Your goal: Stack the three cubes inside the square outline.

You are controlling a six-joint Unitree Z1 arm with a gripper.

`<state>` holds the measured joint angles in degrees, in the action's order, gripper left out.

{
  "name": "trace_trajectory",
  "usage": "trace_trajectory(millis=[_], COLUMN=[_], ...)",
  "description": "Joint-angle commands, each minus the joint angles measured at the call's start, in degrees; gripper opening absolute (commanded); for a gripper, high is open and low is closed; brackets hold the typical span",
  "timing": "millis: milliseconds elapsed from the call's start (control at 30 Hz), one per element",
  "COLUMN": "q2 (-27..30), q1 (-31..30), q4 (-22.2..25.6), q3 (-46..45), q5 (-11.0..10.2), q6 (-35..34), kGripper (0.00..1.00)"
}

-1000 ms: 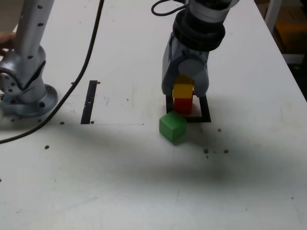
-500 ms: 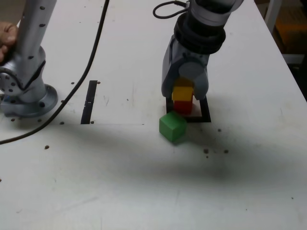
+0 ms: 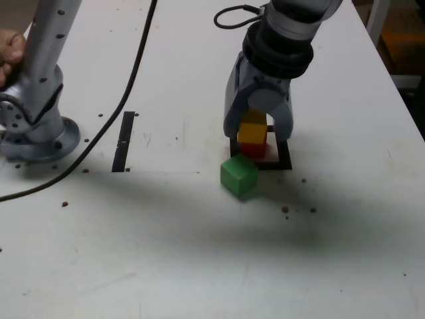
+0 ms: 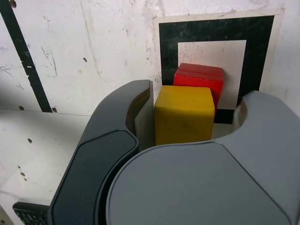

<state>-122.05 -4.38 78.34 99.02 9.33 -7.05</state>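
The yellow cube (image 4: pixel 184 114) sits level on top of the red cube. The stack (image 3: pixel 253 138) should therefore stay upright when I lower the green cube onto it.
The yellow cube (image 3: pixel 252 133) sits on the red cube (image 3: pixel 253 149) inside the square outline (image 3: pixel 284 159). My gripper (image 3: pixel 257 131) straddles the yellow cube with its jaws open. In the wrist view the yellow cube (image 4: pixel 183 115) stands close against the dark finger (image 4: pixel 136 101), with a gap showing to the grey finger (image 4: pixel 262 117). The red cube (image 4: pixel 199 77) under it is offset toward one side of the outline (image 4: pixel 168 56). The green cube (image 3: pixel 239 176) lies on the table just in front of the outline, turned at an angle, free of the gripper.
A narrow black strip (image 3: pixel 123 141) is marked on the table toward the exterior view's left. The arm's base (image 3: pixel 36 129) stands at the left edge, with a black cable (image 3: pixel 116 93) trailing past it. A person's hand (image 3: pixel 10 50) rests by the base.
The gripper came down slightly with the yellow cube onto the red cube, and its jaws have spread apart. The green cube has not moved.
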Motion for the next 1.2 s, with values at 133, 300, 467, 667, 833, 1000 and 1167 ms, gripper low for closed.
trace_trajectory(millis=[133, 300, 467, 667, 833, 1000, 1167], q2=[0.64, 0.79, 0.79, 2.25, 4.25, 5.73, 7.57], q1=[0.71, 1.01, 1.04, 0.33, -2.63, -8.57, -13.98], q4=[0.13, -0.06, -0.07, 2.42, 5.81, 6.09, 3.33], q3=[0.65, 0.90, 0.69, 0.52, -0.11, -2.86, -7.16], q5=[-1.31, -2.11, -1.77, -2.19, -3.39, -3.29, -3.93], q6=[0.07, 0.29, 0.51, -0.39, -1.71, 2.63, 10.61], kGripper=[0.96, 0.96, 0.97, 0.99, 1.00, 1.00, 1.00])
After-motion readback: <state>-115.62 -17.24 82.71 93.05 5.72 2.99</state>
